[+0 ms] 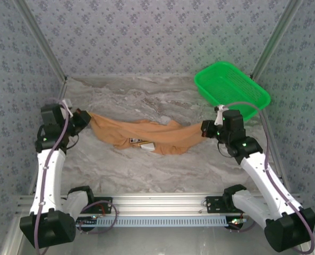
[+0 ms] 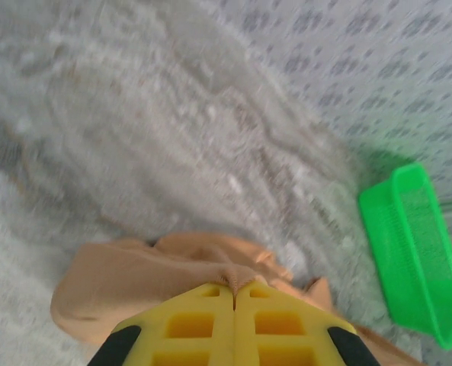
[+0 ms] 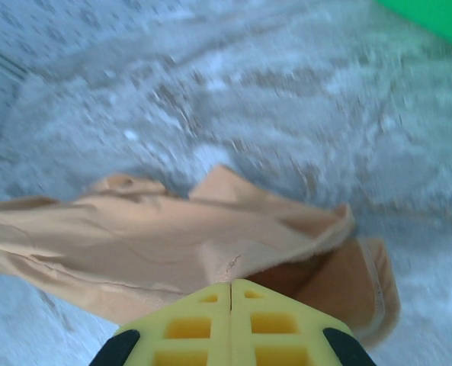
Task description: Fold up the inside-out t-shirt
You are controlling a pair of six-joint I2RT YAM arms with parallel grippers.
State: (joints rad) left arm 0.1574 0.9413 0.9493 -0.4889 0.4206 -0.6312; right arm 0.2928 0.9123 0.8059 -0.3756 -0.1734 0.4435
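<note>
I should lift the t-shirt high with my left gripper and my right gripper and lay it flat toward the bar [image 1: 158, 198] before folding it, because it lies bunched in a strip [image 1: 152, 135].
The orange-tan t-shirt [image 1: 146, 135] hangs stretched across the middle of the marble table between my two arms, sagging in the centre where its printed graphic [image 1: 146, 144] shows. My left gripper [image 1: 85, 119] is shut on the shirt's left end. In the left wrist view its yellow fingers [image 2: 203, 324] pinch a fold of the cloth [image 2: 134, 278]. At the shirt's right end my right gripper [image 1: 206, 128] is shut as well. The right wrist view has the yellow fingers [image 3: 199, 328] clamping the fabric [image 3: 149, 244], which spreads away to the left.
A green plastic mesh basket [image 1: 231, 85] stands at the back right of the table, just behind my right arm, and it also appears in the left wrist view [image 2: 416, 252]. Patterned walls [image 1: 146, 32] close off the back and both sides. A metal rail [image 1: 162, 204] runs along the near edge.
</note>
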